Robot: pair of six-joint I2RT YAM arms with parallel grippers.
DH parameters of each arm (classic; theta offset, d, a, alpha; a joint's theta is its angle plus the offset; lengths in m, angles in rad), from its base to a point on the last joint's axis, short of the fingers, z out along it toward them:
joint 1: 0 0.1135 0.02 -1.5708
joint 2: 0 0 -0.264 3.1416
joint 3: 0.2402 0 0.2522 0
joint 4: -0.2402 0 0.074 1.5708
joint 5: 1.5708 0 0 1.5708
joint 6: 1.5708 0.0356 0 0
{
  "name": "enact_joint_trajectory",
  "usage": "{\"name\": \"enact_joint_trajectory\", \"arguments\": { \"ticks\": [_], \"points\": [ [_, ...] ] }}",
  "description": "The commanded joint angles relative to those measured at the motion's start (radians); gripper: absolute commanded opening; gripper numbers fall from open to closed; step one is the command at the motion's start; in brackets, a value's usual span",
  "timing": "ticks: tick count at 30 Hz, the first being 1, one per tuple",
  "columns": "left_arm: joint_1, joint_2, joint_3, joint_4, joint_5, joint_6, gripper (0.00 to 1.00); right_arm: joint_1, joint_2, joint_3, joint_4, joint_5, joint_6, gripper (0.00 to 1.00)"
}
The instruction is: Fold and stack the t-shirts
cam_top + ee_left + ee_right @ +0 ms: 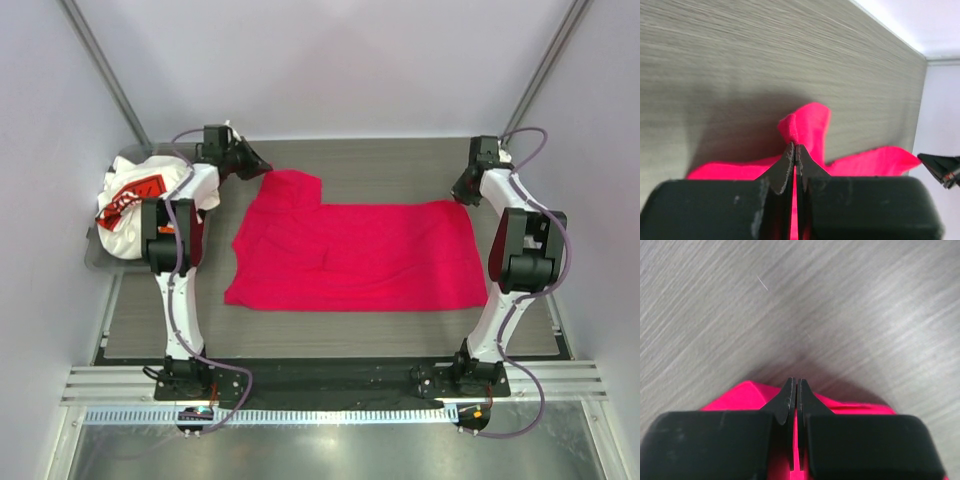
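My grippers are holding both far corners of the magenta-red t-shirt (284, 179), and its near edge (238, 298) is lying flat. My left gripper keeps going to that edge and lets go there.
The magenta-red t-shirt (355, 255) lies spread across the middle of the table. My left gripper (262, 168) is shut on its far left corner; in the left wrist view the cloth (805, 127) bunches out past the closed jaws (795, 147). My right gripper (461, 192) is shut on the shirt's far right corner; the right wrist view shows red cloth (745, 397) pinched between the closed jaws (795, 382). The white t-shirt with the red-and-black print (135, 200) lies crumpled at the far left. The orange shirt is out of view.
The white shirt sits in a grey bin (92, 248) on the table's back left corner. Metal frame posts (105, 70) rise at the back corners. The arm bases (190, 375) stand at the near edge.
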Motion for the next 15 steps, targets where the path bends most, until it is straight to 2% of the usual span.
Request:
{"name": "enact_joint_trajectory", "arguments": {
  "ticks": [1, 8, 15],
  "points": [
    [0.009, -0.162, -0.070, -0.038, 0.015, 0.065, 0.00, 0.003, -0.085, -0.051, -0.007, 0.003, -0.004, 0.01],
    [-0.001, -0.337, -0.263, -0.062, -0.002, 0.111, 0.00, 0.003, -0.207, -0.157, 0.006, 0.000, -0.005, 0.01],
    [-0.036, -0.541, -0.435, -0.108, -0.092, 0.154, 0.00, -0.033, -0.329, -0.319, 0.033, -0.012, 0.007, 0.01]
  ]
}}
